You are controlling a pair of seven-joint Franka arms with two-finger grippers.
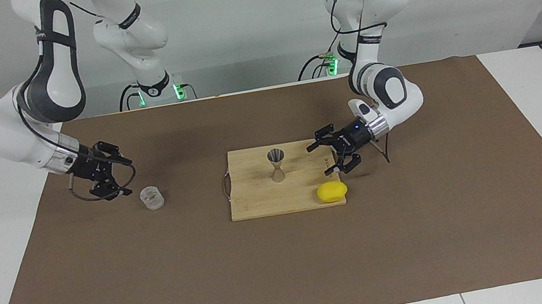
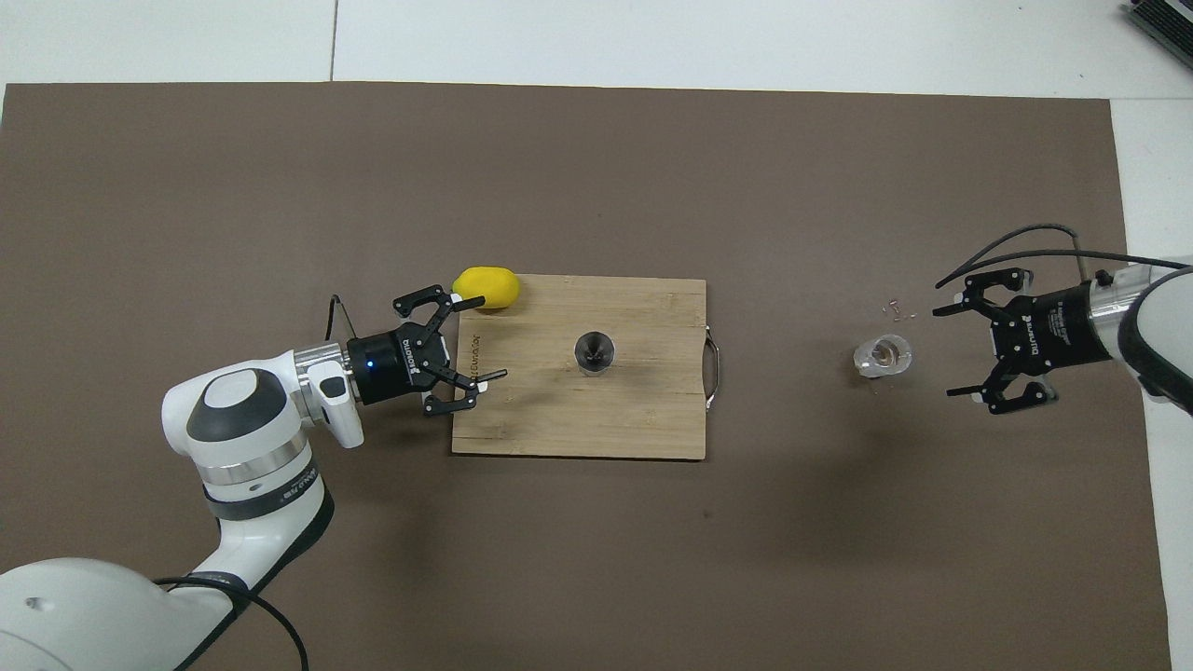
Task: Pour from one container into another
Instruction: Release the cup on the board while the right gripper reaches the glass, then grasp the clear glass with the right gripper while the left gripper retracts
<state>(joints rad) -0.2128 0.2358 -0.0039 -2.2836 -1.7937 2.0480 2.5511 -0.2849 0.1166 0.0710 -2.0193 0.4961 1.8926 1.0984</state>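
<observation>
I expect more drops to be hidden under the clear glass cup (image 2: 884,356) when I lift it, because clear drops (image 2: 897,309) dot the mat beside the cup.
The clear glass cup (image 1: 152,198) stands upright on the brown mat toward the right arm's end of the table; it also shows in the overhead view (image 2: 883,356). My right gripper (image 1: 123,176) (image 2: 953,351) is open, held well above the table, higher than the cup and apart from it. The metal jigger (image 1: 277,164) (image 2: 594,351) stands upright in the middle of a wooden cutting board (image 1: 256,198) (image 2: 522,419). My left gripper (image 1: 323,157) (image 2: 480,340) is open and empty, held sideways low over the board's edge at the left arm's end, pointing at the jigger.
A yellow lemon (image 1: 332,191) (image 2: 486,287) lies on the board's corner beside the left gripper, farther from the robots. The board has a wire handle (image 2: 713,368) on the end toward the cup. A brown mat (image 1: 270,282) covers the table.
</observation>
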